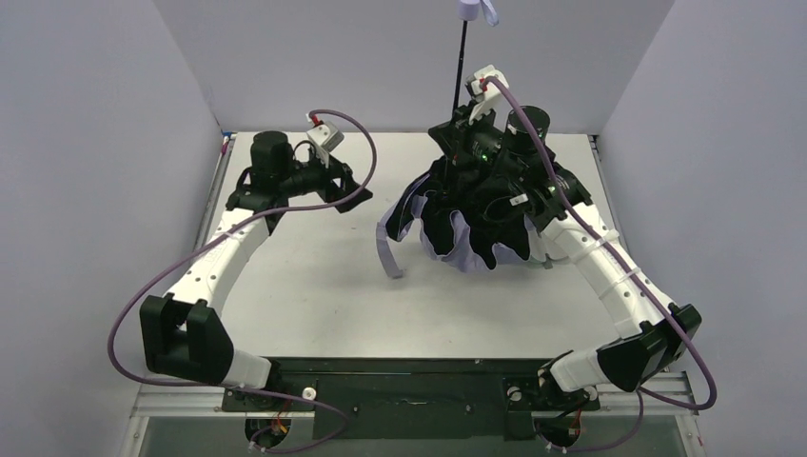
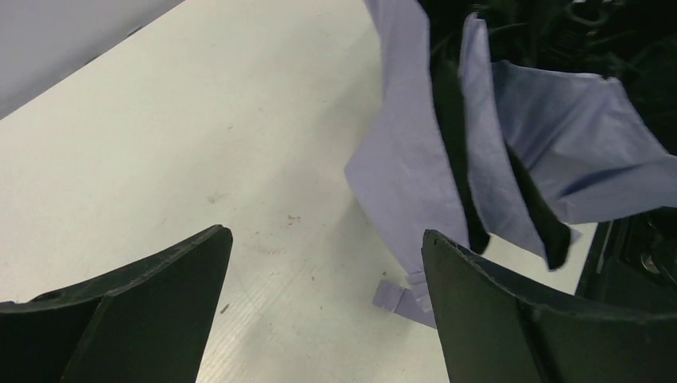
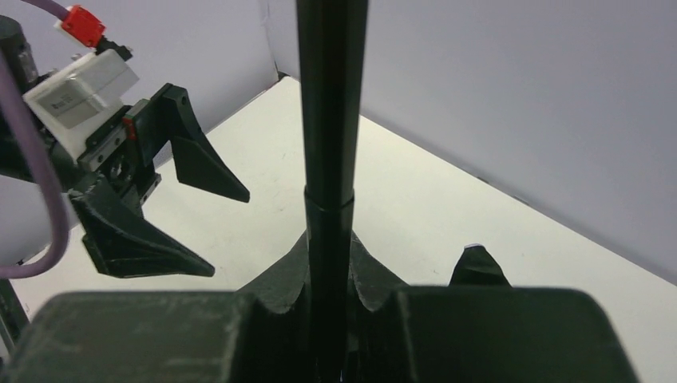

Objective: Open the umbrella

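The umbrella's lower canopy hangs in loose folds (image 1: 462,236) around the umbrella's stem, so next my right gripper steadies the stem while my left gripper spreads the canopy (image 1: 406,217) beside the strap.
The umbrella (image 1: 476,224) stands on the table (image 1: 314,286) at centre right. Its lavender fabric (image 2: 415,159) and black lining hang in loose, half-spread folds. The thin black shaft (image 3: 330,120) rises to the lavender handle (image 1: 468,9) with its wrist loop at the top of the overhead view. My right gripper (image 3: 330,263) is shut on the shaft just above the canopy, its place in the overhead view being (image 1: 463,122). My left gripper (image 2: 326,234) is open and holds nothing. It hovers over bare table just left of the fabric, apart from it (image 1: 357,190).
A lavender closing strap (image 1: 388,259) dangles from the canopy's left side down to the table. Grey walls (image 1: 114,143) enclose the table on the left, back and right. The arm bases sit at the near edge.
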### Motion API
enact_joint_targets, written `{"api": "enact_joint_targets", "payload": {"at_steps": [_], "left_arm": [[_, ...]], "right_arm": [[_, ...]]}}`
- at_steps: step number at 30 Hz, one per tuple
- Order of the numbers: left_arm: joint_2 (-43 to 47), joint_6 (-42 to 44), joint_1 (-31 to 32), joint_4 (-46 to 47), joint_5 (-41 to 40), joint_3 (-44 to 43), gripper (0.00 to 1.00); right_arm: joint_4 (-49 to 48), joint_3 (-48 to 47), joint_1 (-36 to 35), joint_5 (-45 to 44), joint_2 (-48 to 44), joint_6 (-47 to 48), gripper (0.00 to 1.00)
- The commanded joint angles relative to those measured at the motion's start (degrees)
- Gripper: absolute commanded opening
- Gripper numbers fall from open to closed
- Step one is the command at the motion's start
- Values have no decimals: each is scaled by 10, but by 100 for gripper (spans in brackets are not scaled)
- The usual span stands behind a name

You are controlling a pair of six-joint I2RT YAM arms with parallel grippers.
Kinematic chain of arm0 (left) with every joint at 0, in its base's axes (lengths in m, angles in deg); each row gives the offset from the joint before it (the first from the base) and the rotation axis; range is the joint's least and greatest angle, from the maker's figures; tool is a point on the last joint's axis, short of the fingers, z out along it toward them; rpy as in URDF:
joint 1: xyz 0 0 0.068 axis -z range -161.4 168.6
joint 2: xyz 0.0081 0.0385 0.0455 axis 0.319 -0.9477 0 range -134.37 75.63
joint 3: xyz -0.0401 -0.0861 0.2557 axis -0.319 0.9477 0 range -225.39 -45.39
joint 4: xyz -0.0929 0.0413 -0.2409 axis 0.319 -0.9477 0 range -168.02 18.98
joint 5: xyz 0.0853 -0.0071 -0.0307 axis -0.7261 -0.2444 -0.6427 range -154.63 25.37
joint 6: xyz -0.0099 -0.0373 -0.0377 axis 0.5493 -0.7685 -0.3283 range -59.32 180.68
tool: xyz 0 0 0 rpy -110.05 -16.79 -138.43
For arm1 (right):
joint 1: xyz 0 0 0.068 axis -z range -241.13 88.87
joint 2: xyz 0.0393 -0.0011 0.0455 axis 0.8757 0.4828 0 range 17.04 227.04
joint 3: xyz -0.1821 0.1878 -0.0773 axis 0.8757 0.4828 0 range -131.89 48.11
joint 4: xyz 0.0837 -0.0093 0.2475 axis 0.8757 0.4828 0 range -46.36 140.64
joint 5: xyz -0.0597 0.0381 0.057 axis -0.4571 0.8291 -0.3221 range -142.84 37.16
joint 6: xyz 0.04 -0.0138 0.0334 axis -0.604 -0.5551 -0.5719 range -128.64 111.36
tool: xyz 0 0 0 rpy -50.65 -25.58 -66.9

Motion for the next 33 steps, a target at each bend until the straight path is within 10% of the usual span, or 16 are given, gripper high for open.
{"api": "enact_joint_targets", "payload": {"at_steps": [1, 11, 23, 33], "left_arm": [[43, -4, 17, 75, 82, 8, 89], [14, 17, 107, 59, -23, 4, 89], [-78, -23, 36, 39, -91, -54, 3], [-137, -87, -68, 124, 20, -110, 10]], "right_arm": [[-50, -7, -2, 10, -21, 21, 0], [-51, -7, -15, 57, -28, 37, 0], [-21, 21, -18, 126, -65, 34, 0], [7, 65, -17, 102, -87, 61, 0]]}}
